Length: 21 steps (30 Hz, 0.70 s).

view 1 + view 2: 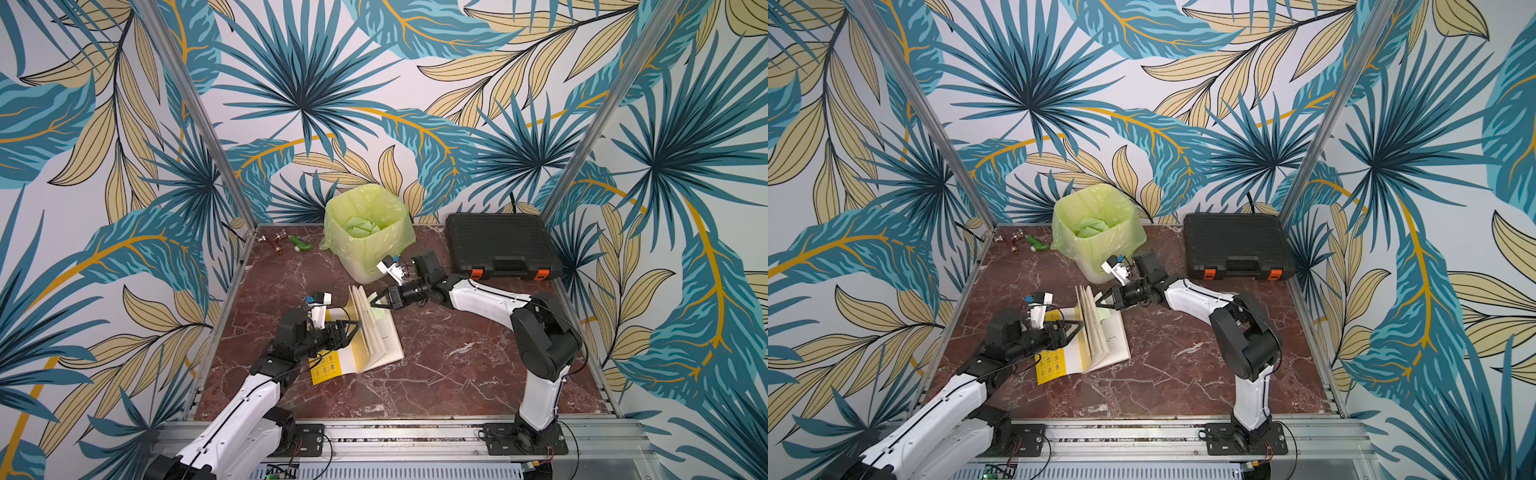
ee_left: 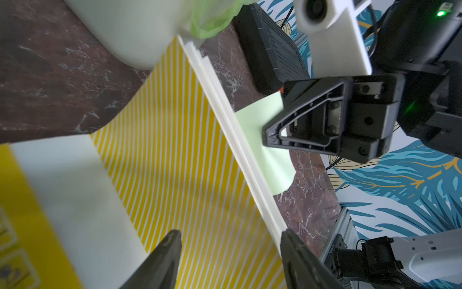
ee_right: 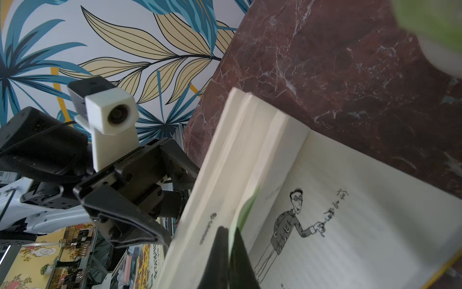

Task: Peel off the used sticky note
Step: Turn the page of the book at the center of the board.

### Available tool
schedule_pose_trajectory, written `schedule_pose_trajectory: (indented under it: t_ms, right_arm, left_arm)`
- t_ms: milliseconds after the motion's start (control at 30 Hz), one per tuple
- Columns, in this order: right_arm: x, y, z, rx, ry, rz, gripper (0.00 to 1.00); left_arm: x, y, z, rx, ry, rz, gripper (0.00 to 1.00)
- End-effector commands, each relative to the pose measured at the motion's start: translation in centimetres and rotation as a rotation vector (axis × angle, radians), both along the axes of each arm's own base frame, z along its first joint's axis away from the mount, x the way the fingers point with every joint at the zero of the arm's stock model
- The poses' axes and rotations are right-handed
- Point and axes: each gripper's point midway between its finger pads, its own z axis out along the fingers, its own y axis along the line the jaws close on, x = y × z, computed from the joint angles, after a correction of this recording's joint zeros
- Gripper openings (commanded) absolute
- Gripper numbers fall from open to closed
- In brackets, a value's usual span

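Observation:
The upright pages (image 1: 365,321) will come down where my left gripper is now, so my left gripper should move back while my right gripper turns the pages over the yellow cover (image 1: 326,367).
An open book (image 1: 384,345) with a yellow cover lies mid-table, a sheaf of its pages (image 2: 225,105) standing upright. The pale green sticky note (image 2: 257,117) sticks out from behind those pages, and in the right wrist view it (image 3: 246,207) shows as a green sliver on a page. My right gripper (image 1: 371,301) (image 2: 266,136) (image 3: 231,232) is shut on the note's edge. On the book's other side my left gripper (image 1: 356,328) (image 2: 231,234) is open. Its fingers straddle the yellow-striped inner cover (image 2: 175,150) and the pages' edge, gripping nothing.
A white bin lined with a green bag (image 1: 365,232) stands just behind the book with green paper inside. A shut black tool case (image 1: 498,245) sits at the back right. Small fittings (image 1: 286,243) lie in the back left corner of the marble table (image 1: 457,374).

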Motion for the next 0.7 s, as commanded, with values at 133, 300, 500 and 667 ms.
schedule_pose_trajectory:
  t_ms: [133, 300, 500, 667]
  right_arm:
    - [0.4, 1.8, 0.4, 0.029, -0.001, 0.01, 0.0]
    - [1.4, -0.1, 0.4, 0.004, -0.004, -0.061, 0.0]
    - [1.9, -4.3, 0.5, -0.007, 0.007, -0.139, 0.0]
    - [2.6, -7.6, 0.7, -0.013, 0.02, -0.206, 0.0]
  left_arm:
    - [-0.3, 0.9, 1.5, 0.025, -0.079, 0.041, 0.68]
    - [-0.4, 1.5, 2.2, 0.046, -0.106, 0.064, 0.68]
    - [-0.1, 1.3, 1.8, 0.055, -0.093, 0.055, 0.68]
    - [0.4, 1.1, 1.1, 0.057, -0.073, 0.053, 0.68]
